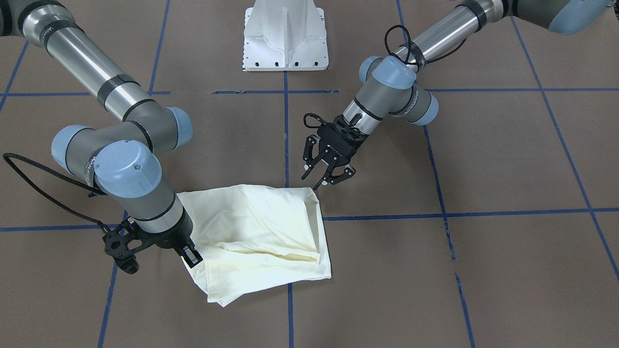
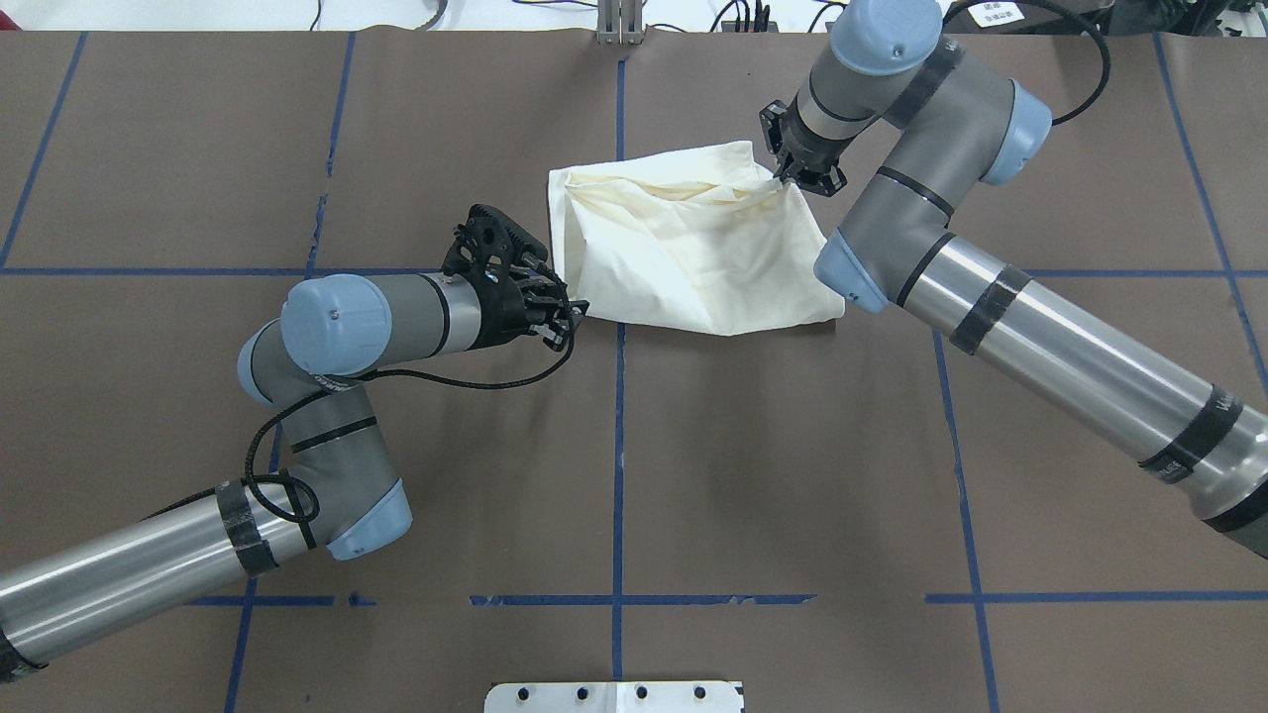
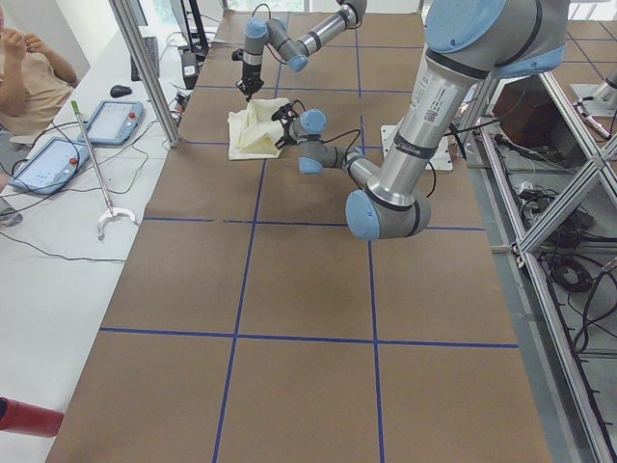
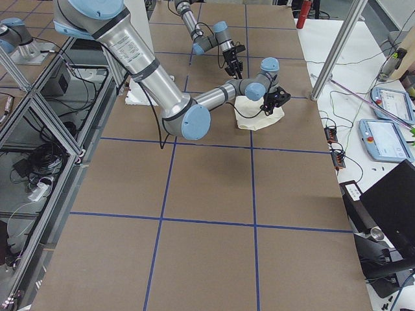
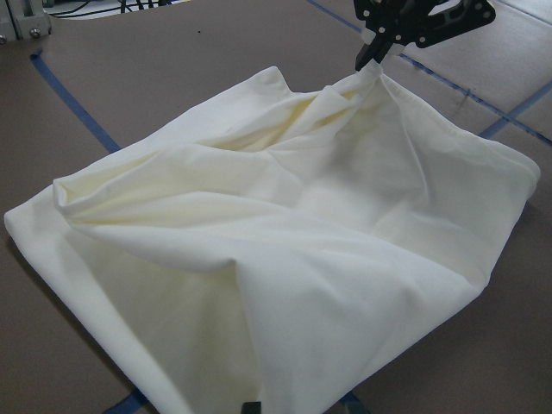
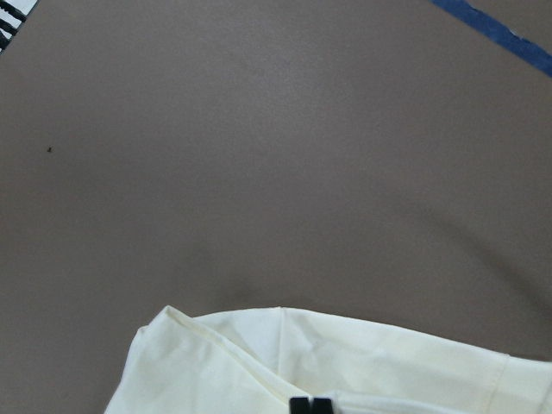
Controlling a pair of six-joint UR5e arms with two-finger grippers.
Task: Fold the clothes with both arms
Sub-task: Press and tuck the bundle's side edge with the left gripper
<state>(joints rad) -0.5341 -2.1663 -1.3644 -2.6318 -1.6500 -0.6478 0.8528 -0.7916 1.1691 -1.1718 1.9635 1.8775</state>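
The shirt's top layer is sagging in a crease next to the shirt's near corner, so my left gripper should pinch that corner and pull it tight against my right gripper.
The cream-white shirt lies folded in a rough rectangle on the brown table, plain side up, with the cat print hidden. It also shows in the overhead view and fills the left wrist view. My right gripper is shut on the shirt's far right corner and lifts the fabric into a small peak; it also shows in the front view, and its closed fingertips pinch the cloth. My left gripper is open and empty, just off the shirt's near left corner.
The white fixed pedestal stands at the robot's side of the table. Blue tape lines cross the brown surface. Along the table's long side, a side bench holds tablets and cables, and a person sits there.
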